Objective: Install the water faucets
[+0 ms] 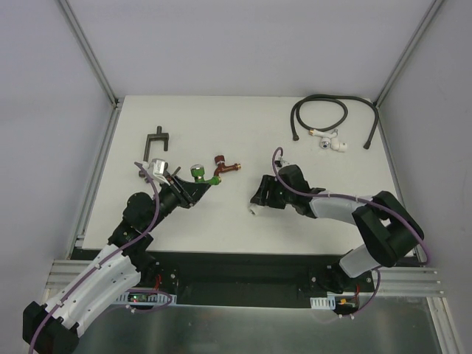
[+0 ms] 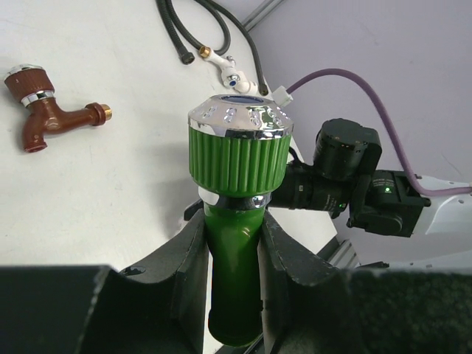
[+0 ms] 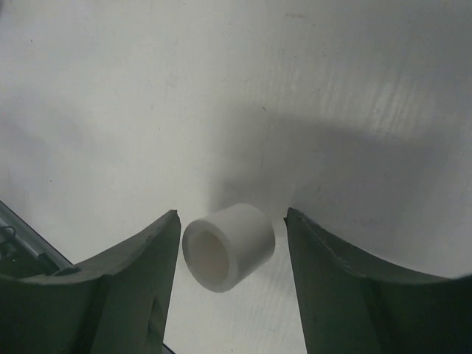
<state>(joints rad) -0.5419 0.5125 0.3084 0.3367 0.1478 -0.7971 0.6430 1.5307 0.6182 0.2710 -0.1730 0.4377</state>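
The white tube fitting's opening (image 3: 208, 258) points to the table's front edge, so the robot's right gripper should first turn the fitting (image 3: 249, 234) toward the bright green faucet and then grip it.
My left gripper (image 1: 190, 190) is shut on the bright green faucet (image 1: 198, 175). In the left wrist view the gripper (image 2: 234, 243) clamps the faucet's green body (image 2: 237, 158), its silver-capped knob pointing up. The dark red faucet (image 1: 224, 168) lies on the white table just right of it, and also shows in the left wrist view (image 2: 44, 110). My right gripper (image 1: 257, 203) is open and low over the table. In the right wrist view the gripper (image 3: 230, 240) has a short white tube fitting (image 3: 228, 247) lying between its fingers, not gripped.
A black hose (image 1: 321, 113) with dark end fittings and a white faucet (image 1: 330, 142) lie at the back right. A dark forked bracket (image 1: 157, 140) lies at the back left. The table's front edge runs just before both arms.
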